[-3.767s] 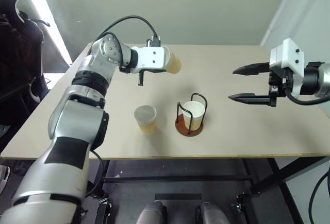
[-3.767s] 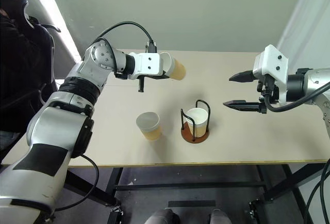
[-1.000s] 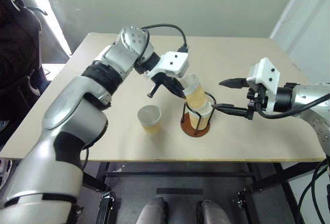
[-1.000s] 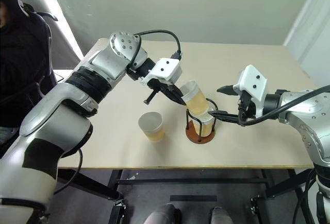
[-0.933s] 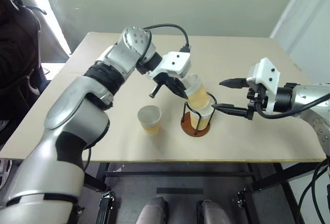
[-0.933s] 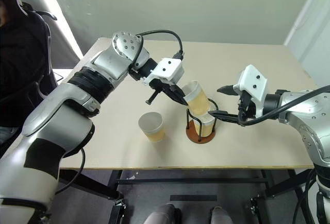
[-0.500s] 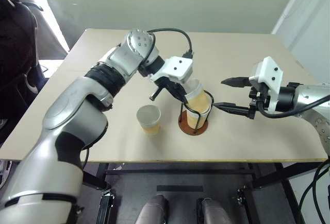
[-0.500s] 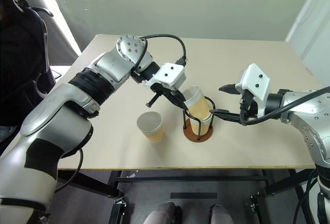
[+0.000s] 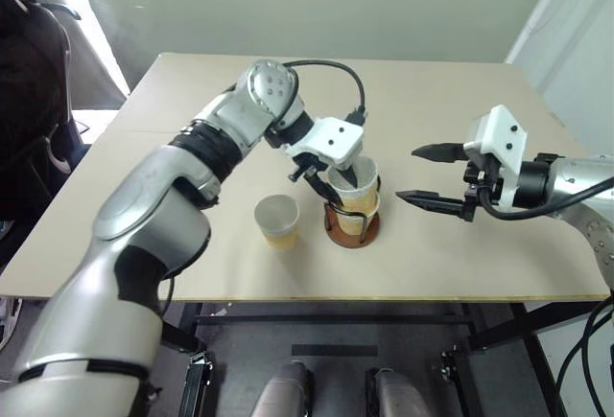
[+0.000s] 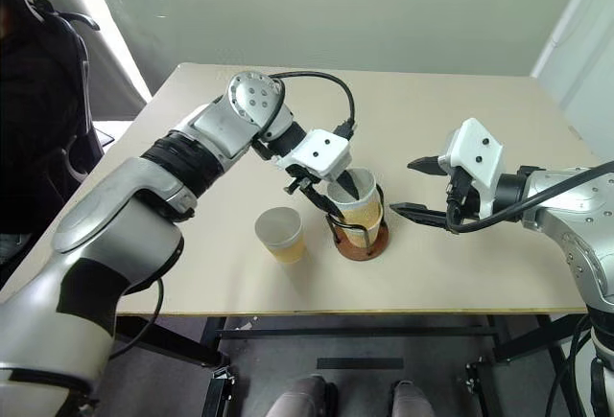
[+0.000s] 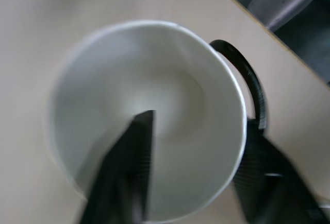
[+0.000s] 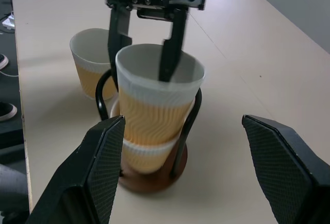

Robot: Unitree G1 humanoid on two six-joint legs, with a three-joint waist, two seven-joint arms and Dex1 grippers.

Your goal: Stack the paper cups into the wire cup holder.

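Note:
The loose paper cup [image 9: 277, 221] gets narrower toward its base [image 9: 281, 243], so it will slide down into the upper cup almost to its rim when the robot lowers it.
The wire cup holder [image 12: 154, 180] stands near the table's front middle with two paper cups nested in it. The upper cup [image 12: 154, 105] sits upright inside the lower cup [image 12: 144, 154], between the black wire loops [image 12: 188, 126]. My left gripper [image 9: 331, 185] is open over the upper cup and straddles its rim, one finger [image 11: 134, 157] inside the cup and the other outside it. A third paper cup [image 9: 276, 220] stands upright on the table just left of the holder. My right gripper [image 9: 407, 174] hovers open to the right of the holder, holding nothing.
The beige table [image 9: 460, 254] has its front edge close below the holder and the loose cup. A dark chair [image 9: 29, 101] stands beyond the table's left edge. A wall lies behind the table.
The tilted cup has gone down into the holder and now sits upright in the lower cup. My left gripper has opened on it. The right arm has stayed almost still.

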